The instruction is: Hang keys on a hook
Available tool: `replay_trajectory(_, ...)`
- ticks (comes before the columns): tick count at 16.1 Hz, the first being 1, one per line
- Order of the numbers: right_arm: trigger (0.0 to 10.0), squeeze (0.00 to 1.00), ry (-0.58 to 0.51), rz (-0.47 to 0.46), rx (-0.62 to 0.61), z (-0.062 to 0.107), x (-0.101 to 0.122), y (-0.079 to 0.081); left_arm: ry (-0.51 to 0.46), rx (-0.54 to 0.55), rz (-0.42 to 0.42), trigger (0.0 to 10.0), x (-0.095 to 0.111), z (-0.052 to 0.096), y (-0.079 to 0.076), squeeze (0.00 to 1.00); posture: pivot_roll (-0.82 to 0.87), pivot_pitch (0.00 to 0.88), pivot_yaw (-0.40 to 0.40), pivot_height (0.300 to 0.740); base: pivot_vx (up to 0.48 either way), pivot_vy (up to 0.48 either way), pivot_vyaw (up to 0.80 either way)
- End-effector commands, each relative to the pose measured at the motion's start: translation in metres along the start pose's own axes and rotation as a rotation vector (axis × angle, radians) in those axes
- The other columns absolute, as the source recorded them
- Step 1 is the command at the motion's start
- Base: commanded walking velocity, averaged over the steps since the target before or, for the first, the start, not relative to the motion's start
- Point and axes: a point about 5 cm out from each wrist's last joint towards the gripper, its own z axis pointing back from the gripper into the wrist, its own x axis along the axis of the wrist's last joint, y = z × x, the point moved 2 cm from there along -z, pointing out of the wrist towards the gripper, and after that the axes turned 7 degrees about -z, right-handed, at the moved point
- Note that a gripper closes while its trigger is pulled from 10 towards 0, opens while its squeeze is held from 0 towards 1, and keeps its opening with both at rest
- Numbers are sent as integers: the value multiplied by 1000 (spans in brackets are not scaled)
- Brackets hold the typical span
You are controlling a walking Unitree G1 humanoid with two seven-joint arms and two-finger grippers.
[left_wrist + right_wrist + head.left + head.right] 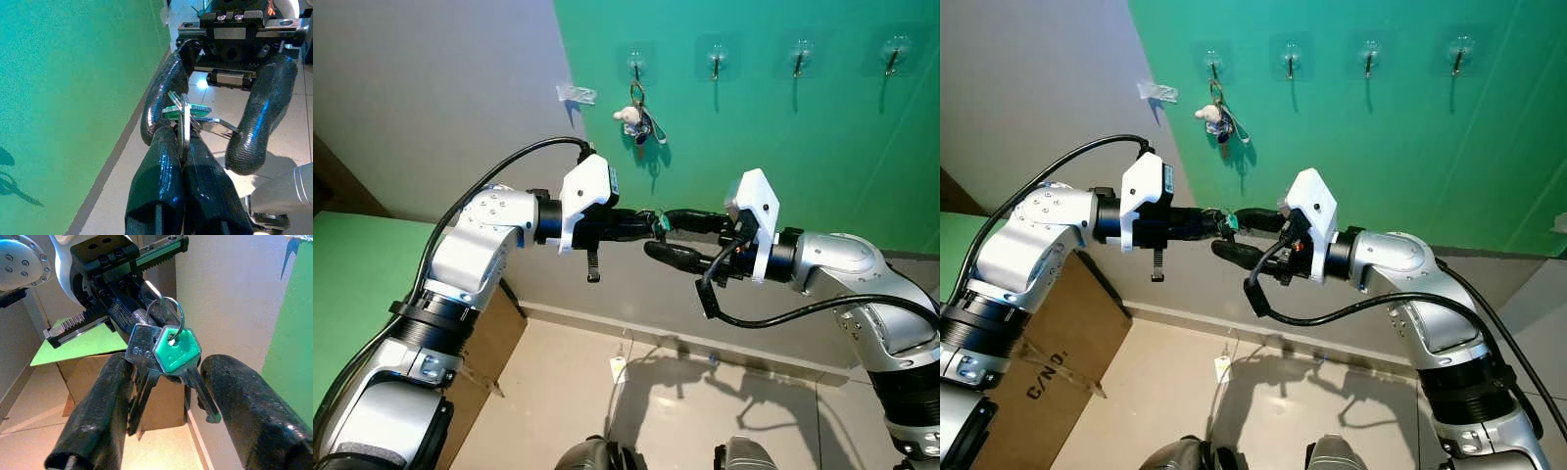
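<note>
I expect the ring [182, 316] to flop sideways when I carry the keys by their blades, because it passes loosely through the hole in the green head [171, 340].
A small bunch of keys [658, 221], one silver and one with a green head, hangs on a ring [166, 313]. My left gripper [651, 224] is shut on a key on that ring, seen close up in the left wrist view [179, 134]. My right gripper [661, 235] faces it and stands open, with one finger [100, 401] on each side of the keys [168, 352]. Both grippers are held in mid-air in front of a green wall. High on the wall is a row of several hooks [716, 61]. The leftmost hook [635, 67] carries another key bunch with a small white toy [634, 117].
A cardboard box [1048, 343] stands on the floor under my left arm. A clear plastic piece [576, 94] is stuck on the grey wall left of the hooks. A small white object with a cord [618, 367] lies on the tiled floor below.
</note>
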Motion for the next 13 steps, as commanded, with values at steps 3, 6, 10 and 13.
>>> replay_trajectory(3,0,0,-34,31,3,0,11,-1,26,23,-29,0,0,5,4,0,-276,63,156,717,0,0,0)
replay_trajectory(6,0,0,-39,32,2,0,12,-1,35,27,-33,0,-1,5,5,0,-278,65,157,717,0,0,0)
replay_trajectory(10,0,0,-42,32,3,1,12,-1,42,36,-38,0,-2,5,6,0,-279,66,156,717,0,0,0)
replay_trajectory(13,0,0,-46,32,2,1,13,-1,44,42,-41,0,-2,5,7,0,-278,64,156,717,0,0,0)
